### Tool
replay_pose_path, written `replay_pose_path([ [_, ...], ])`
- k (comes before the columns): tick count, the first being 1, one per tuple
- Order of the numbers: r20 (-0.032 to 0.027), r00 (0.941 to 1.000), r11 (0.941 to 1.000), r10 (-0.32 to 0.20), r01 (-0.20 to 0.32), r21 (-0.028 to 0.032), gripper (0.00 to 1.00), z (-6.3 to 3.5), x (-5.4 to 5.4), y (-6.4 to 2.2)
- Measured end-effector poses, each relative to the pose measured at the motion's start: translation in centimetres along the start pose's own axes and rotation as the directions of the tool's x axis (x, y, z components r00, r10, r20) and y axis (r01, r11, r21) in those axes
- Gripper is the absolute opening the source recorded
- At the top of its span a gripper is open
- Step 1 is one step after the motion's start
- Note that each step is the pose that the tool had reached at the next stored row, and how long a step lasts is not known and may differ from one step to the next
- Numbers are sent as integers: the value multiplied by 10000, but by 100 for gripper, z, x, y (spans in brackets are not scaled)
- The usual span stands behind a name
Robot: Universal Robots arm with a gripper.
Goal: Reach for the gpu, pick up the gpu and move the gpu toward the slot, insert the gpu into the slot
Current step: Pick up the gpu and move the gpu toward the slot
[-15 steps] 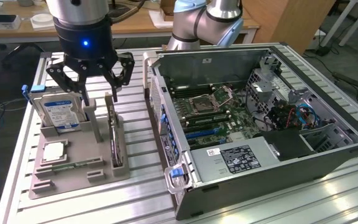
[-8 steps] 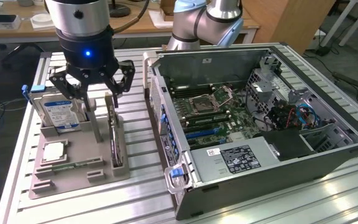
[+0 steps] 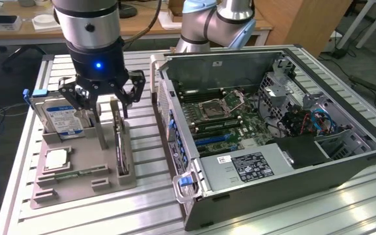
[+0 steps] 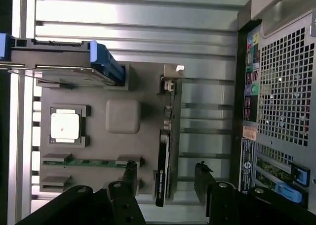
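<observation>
The gpu [image 3: 119, 142] will slide straight up and leave the tray behind when I lift, because the groove of the holder tray [image 3: 125, 174] is open at the top.
The gpu [image 3: 120, 147] is a thin dark card standing on its edge in a groove of the grey holder tray [image 3: 77, 188], with its silver bracket at the far end. My gripper [image 3: 106, 110] hangs open just above the card's middle. In the wrist view the gpu [image 4: 165, 151] runs edge-on between my two black fingertips [image 4: 130, 169], one on each side and neither touching it. My gripper [image 4: 166, 169] holds nothing. The blue expansion slots [image 3: 213, 139] lie on the motherboard inside the open computer case [image 3: 273, 161].
On the holder tray [image 4: 143, 94] also stand a hard drive [image 3: 60, 117] with a blue-white label, a square silver processor chip [image 3: 56, 159] and a green memory stick [image 3: 77, 172]. The case's rear panel [image 4: 286, 96] is close beside the tray. The lower part of my own arm [image 3: 207, 19] stands behind the case.
</observation>
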State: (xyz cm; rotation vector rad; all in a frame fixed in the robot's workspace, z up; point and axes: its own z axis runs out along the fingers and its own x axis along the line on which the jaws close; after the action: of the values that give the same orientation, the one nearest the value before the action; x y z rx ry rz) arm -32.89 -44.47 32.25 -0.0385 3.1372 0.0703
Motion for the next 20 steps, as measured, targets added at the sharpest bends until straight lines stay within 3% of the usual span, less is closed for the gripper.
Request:
replay_pose_path([
  [9, 12, 10000, 10000, 25, -25, -6, 59, 156, 4, -179],
  [15, 15, 9999, 9999, 124, -124, -6, 59, 264, -4, -188],
  [20, 45, 9968, 9968, 799, -799, -5, 59, 354, -8, -192],
])
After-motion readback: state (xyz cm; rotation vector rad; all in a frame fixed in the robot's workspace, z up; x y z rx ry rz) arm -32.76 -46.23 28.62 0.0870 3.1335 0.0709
